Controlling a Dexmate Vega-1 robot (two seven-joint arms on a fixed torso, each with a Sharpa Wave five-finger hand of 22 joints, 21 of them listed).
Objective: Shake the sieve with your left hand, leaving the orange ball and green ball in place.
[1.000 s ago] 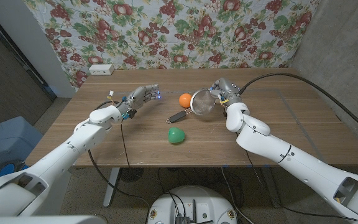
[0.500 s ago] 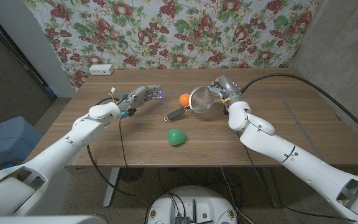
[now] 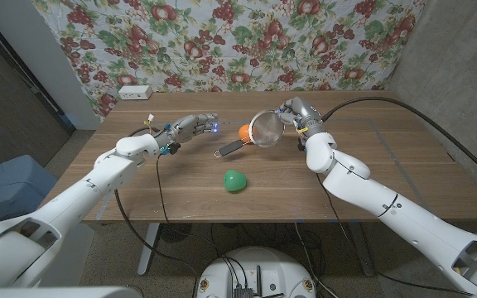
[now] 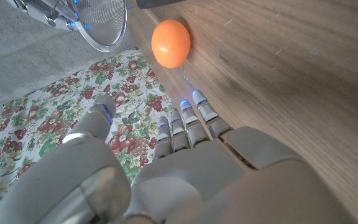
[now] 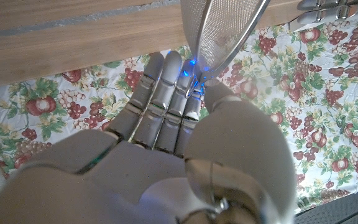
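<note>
The mesh is clear to see all across the tilted bowl, so I should expect the metal sieve to be empty when I shake it.
My right hand pinches the rim of the metal sieve and holds it tilted above the table, its black handle pointing towards my left side. The orange ball lies on the wood just beside the sieve's bowl. Nearer the front lies the green ball. My left hand hovers with fingers spread and nothing in it, a short way from the handle's tip. The left wrist view has the orange ball and the sieve beyond my left hand. In the right wrist view my right hand grips the sieve.
A white box stands at the table's back left corner. A floral cloth hangs behind the table. A thick black cable runs across the right side. A blue bin stands on the floor at the left.
My right hand has raised the sieve off the table and tipped it more upright, so the handle hangs higher. My left hand has stretched slightly towards the handle. The balls have not moved.
</note>
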